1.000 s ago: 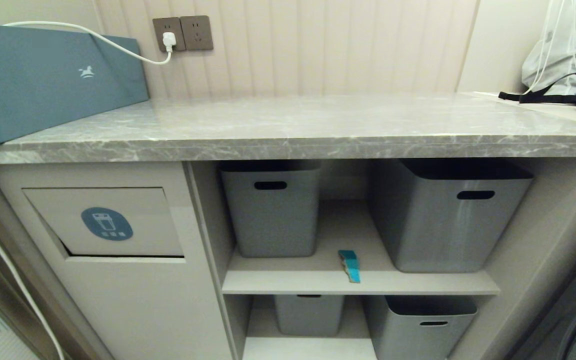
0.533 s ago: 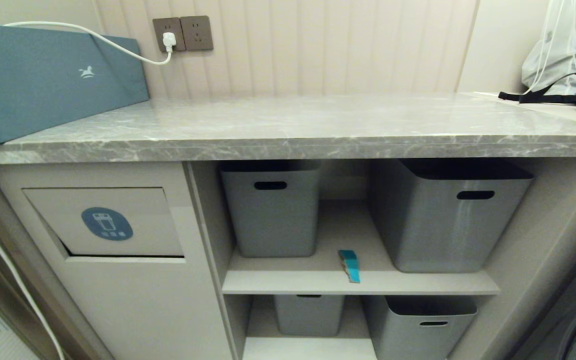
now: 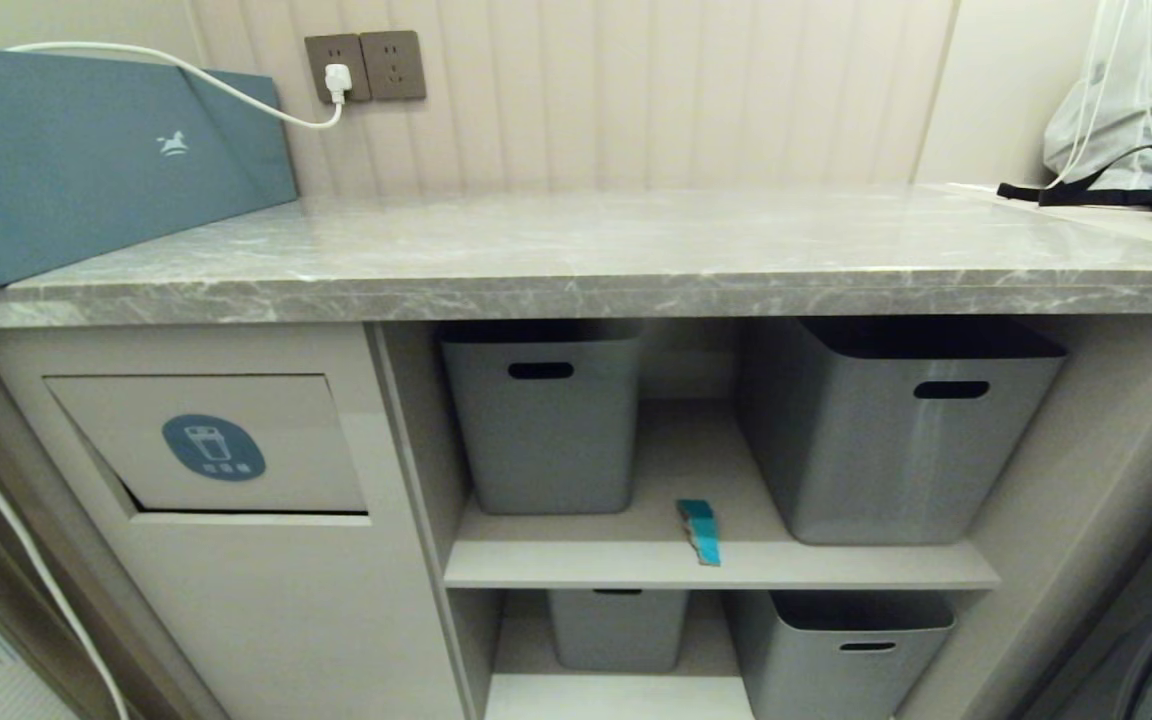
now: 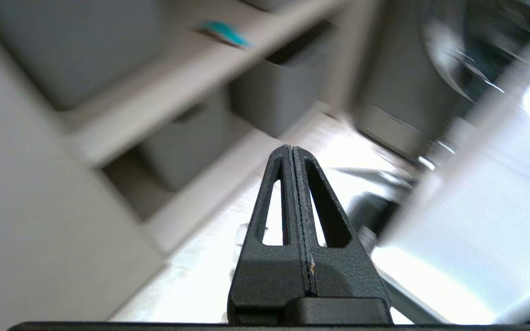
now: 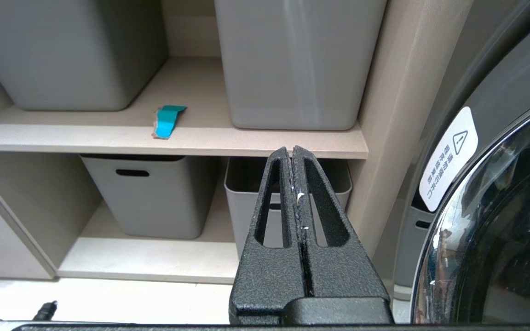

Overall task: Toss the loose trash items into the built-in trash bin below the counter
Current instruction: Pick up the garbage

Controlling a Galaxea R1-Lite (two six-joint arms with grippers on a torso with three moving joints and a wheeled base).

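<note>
My left gripper's fingers should next swing down over the floor and open there, still short of the upper shelf's front point(image 3: 704, 562), where the teal-blue wrapper point(image 3: 699, 532) lies clear of both grey tubs.
A teal-blue wrapper point(image 3: 700, 530) lies at the front of the upper shelf, between two grey tubs; it also shows in the right wrist view point(image 5: 167, 121) and the left wrist view point(image 4: 223, 33). The built-in trash bin point(image 3: 208, 445) is the beige flap with a round blue icon, left of the shelves, its lower edge slightly ajar. Neither arm shows in the head view. My left gripper point(image 4: 291, 148) is shut and empty, low over the pale floor before the lower shelf. Low and parked, my right gripper point(image 5: 290, 149) is shut and empty, facing the lower right tub.
Grey tubs point(image 3: 546, 415) point(image 3: 901, 425) stand on the upper shelf, two more point(image 3: 618, 625) point(image 3: 841, 650) below. On the marble counter point(image 3: 576, 250) are a long blue box point(image 3: 86, 150) and a white drawstring bag point(image 3: 1126, 100). A washing machine door point(image 5: 499, 207) stands at the right.
The head view has not changed: the wrapper, the flap and the tubs stay where they were, and no arm has entered it.
</note>
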